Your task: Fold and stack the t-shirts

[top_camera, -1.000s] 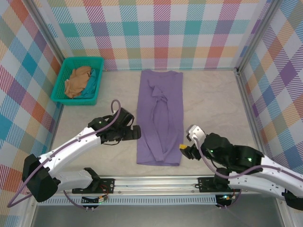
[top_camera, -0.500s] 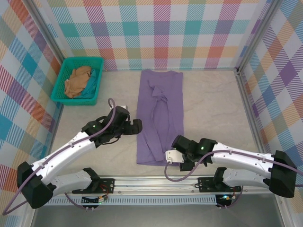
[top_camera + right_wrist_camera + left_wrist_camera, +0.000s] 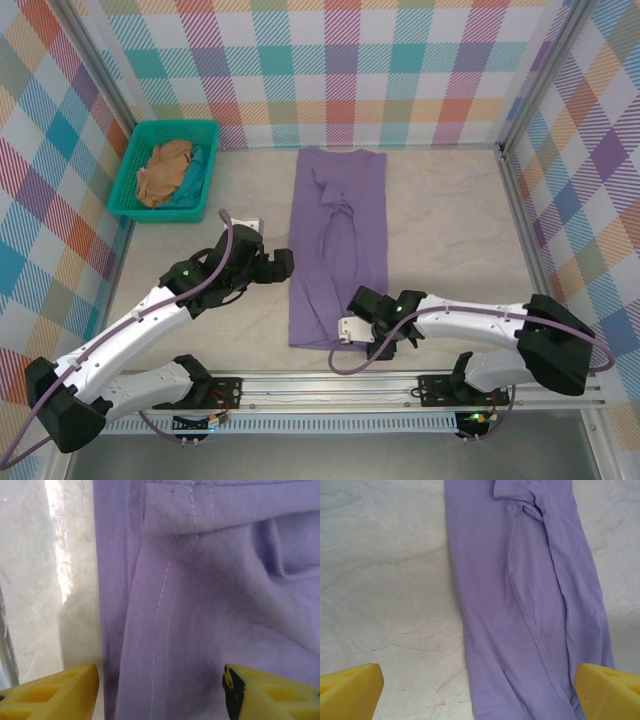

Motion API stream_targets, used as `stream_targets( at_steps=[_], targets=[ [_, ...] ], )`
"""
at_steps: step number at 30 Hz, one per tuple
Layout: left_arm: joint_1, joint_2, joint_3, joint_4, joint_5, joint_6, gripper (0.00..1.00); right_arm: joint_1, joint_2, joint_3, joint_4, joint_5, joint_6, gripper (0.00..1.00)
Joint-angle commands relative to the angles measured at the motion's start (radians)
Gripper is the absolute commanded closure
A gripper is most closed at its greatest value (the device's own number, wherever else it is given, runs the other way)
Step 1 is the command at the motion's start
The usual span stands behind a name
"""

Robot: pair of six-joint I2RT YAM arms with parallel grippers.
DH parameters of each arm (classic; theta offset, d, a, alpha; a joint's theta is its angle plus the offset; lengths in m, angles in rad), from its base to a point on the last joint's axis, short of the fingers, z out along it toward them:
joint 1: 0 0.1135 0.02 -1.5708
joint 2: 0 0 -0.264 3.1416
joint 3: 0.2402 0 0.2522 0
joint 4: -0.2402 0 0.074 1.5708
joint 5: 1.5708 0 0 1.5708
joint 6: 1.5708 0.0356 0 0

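The corner of the t-shirt's near hem on the basket's side is free of my right gripper, so next my left gripper pinches that corner before both grippers fold the t-shirt.
The lavender t-shirt lies folded lengthwise into a long strip in the middle of the table. My left gripper hovers open at the strip's left edge. In the left wrist view the cloth runs between my wide-spread yellow fingertips. My right gripper is open low over the strip's near hem. In the right wrist view the stitched seam lies between its yellow fingertips. The tan t-shirt is crumpled in the basket.
The teal plastic basket stands at the back left, with some blue cloth beside the tan shirt. Checkered walls close in the back and sides. Bare marble tabletop lies right of the strip and also to its left.
My right arm has swung left from off the shirt's near right corner to over its near hem. My left gripper has drifted slightly farther back along the left edge.
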Motion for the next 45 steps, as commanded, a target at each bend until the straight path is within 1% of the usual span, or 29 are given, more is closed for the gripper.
stream_targets(
  at_steps=[1,4,6,9,13,14,16,17,18,22,25,27,28,29,31,32,33,34,39,41,45],
  targets=[
    [0.01,-0.009,-0.008,0.02,0.0,0.033,0.04,-0.004,0.055,0.002,0.043,-0.034,0.053,0.36],
    [0.011,-0.026,-0.005,0.039,0.008,0.063,0.05,-0.004,0.088,-0.002,0.055,-0.016,0.074,0.39],
    [0.011,-0.044,0.003,0.064,0.02,0.097,0.03,-0.004,0.098,-0.003,0.058,0.007,0.087,0.42],
    [0.011,-0.074,0.01,0.123,0.049,0.168,0.0,-0.004,0.1,-0.018,0.081,0.047,0.109,0.5],
    [0.012,-0.097,0.046,0.166,0.06,0.269,0.0,-0.004,0.105,-0.038,0.123,0.094,0.138,0.61],
    [0.01,-0.098,0.058,0.169,0.095,0.317,0.02,-0.004,0.109,-0.044,0.136,0.103,0.145,0.63],
    [0.01,-0.094,0.073,0.176,0.165,0.414,0.17,-0.004,0.12,-0.047,0.16,0.116,0.161,0.67],
    [0.01,-0.086,0.086,0.165,0.182,0.45,0.22,-0.004,0.127,-0.044,0.167,0.118,0.171,0.68],
    [0.011,-0.079,0.1,0.147,0.187,0.48,0.26,-0.004,0.134,-0.041,0.169,0.12,0.177,0.7],
    [0.008,-0.031,0.164,0.071,0.236,0.642,0.29,-0.003,0.159,-0.004,0.144,0.123,0.195,0.79],
    [-0.011,0.002,0.17,0.025,0.251,0.853,0.29,-0.004,0.171,0.007,0.154,0.118,0.188,0.87],
    [-0.02,0.035,0.18,-0.065,0.279,1.016,0.28,-0.004,0.178,0.007,0.163,0.118,0.182,0.92],
    [-0.023,0.056,0.187,-0.133,0.295,1.093,0.31,-0.004,0.179,0.007,0.167,0.118,0.18,0.96],
    [-0.025,0.084,0.201,-0.207,0.312,1.164,0.4,-0.005,0.181,0.005,0.17,0.121,0.182,1.0],
    [-0.027,0.15,0.227,-0.367,0.327,1.258,0.58,-0.004,0.179,0.002,0.174,0.123,0.187,1.0],
    [-0.027,0.187,0.231,-0.443,0.325,1.289,0.63,-0.005,0.179,-0.002,0.177,0.126,0.196,1.0],
    [-0.029,0.212,0.225,-0.49,0.317,1.304,0.66,-0.006,0.176,-0.006,0.179,0.127,0.202,1.0],
    [-0.037,0.226,0.198,-0.512,0.298,1.317,0.67,-0.007,0.172,-0.011,0.184,0.129,0.211,1.0],
    [-0.122,0.16,0.017,-0.418,0.204,1.334,0.69,-0.017,0.146,-0.032,0.211,0.133,0.228,1.0],
    [-0.176,0.173,-0.023,-0.416,0.172,1.327,0.69,-0.031,0.133,-0.03,0.213,0.128,0.234,1.0],
    [-0.292,0.265,-0.045,-0.384,0.189,1.288,0.69,-0.047,0.11,-0.043,0.231,0.118,0.232,1.0]
  ],
)
